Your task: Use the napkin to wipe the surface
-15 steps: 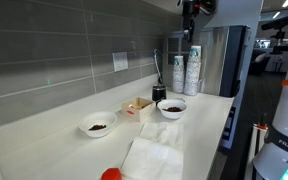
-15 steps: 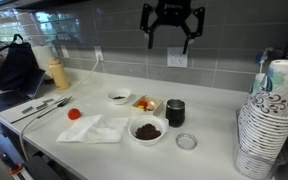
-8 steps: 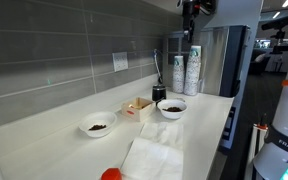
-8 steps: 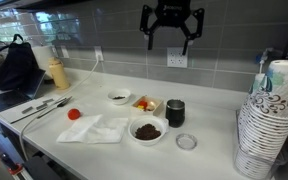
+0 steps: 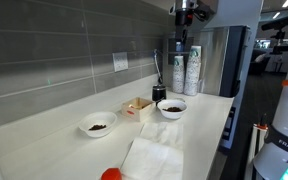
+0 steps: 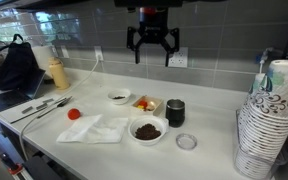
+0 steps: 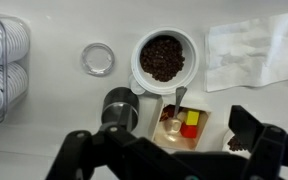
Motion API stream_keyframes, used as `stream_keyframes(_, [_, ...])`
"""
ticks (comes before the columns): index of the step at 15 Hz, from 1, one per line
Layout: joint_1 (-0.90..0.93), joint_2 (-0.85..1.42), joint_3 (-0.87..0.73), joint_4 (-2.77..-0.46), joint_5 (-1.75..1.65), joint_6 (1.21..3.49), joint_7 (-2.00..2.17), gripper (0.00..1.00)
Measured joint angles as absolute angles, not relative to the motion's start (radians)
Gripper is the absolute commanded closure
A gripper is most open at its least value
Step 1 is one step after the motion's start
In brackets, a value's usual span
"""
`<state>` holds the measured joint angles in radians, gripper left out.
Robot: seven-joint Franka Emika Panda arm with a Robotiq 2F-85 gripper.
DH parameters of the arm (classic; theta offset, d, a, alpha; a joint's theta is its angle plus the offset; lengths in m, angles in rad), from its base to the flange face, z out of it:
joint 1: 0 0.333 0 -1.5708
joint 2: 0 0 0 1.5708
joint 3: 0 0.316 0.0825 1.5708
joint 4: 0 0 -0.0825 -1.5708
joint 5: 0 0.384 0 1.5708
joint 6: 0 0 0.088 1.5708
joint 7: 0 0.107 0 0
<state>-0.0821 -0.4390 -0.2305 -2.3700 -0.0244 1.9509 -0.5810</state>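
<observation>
The white napkin (image 6: pixel 106 132) is lying uncovered next to the white bowl, so the robot's open gripper should go on moving down toward the napkin's middle (image 6: pixel 92 128) until its fingers touch the napkin, and then close.
The white napkin (image 6: pixel 94 128) lies flat and a little rumpled on the off-white countertop (image 6: pixel 209 150), near its front edge. It also shows in an exterior view (image 5: pixel 154 158) and at the top right of the wrist view (image 7: pixel 254 52). My gripper (image 6: pixel 152 52) hangs high above the counter in front of the grey tiled wall, open and empty, above the small box and well clear of the napkin. It shows at the top of an exterior view (image 5: pixel 184 14). In the wrist view its two dark fingers (image 7: pixel 164 150) frame the bottom edge.
A white bowl of dark contents (image 6: pixel 146 130) stands beside the napkin, a smaller one (image 6: pixel 118 97) behind. A box with coloured pieces (image 6: pixel 146 103), a black cup (image 6: pixel 175 112), a clear lid (image 6: pixel 186 141) and a red object (image 6: pixel 74 114) are nearby. Stacked paper cups (image 6: pixel 269 120) stand at one end.
My gripper has moved sideways along the wall and a little lower. Nothing on the counter has moved.
</observation>
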Motion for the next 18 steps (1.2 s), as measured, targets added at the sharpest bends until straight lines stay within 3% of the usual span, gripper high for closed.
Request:
stream_keyframes(9, [0.072, -0.406, -0.083, -2.696, 0.034, 2.345, -0.435, 0.00])
stream_keyframes(18, [0.209, -0.229, 0.116, -2.754, 0.037, 2.570, -0.222, 0.00])
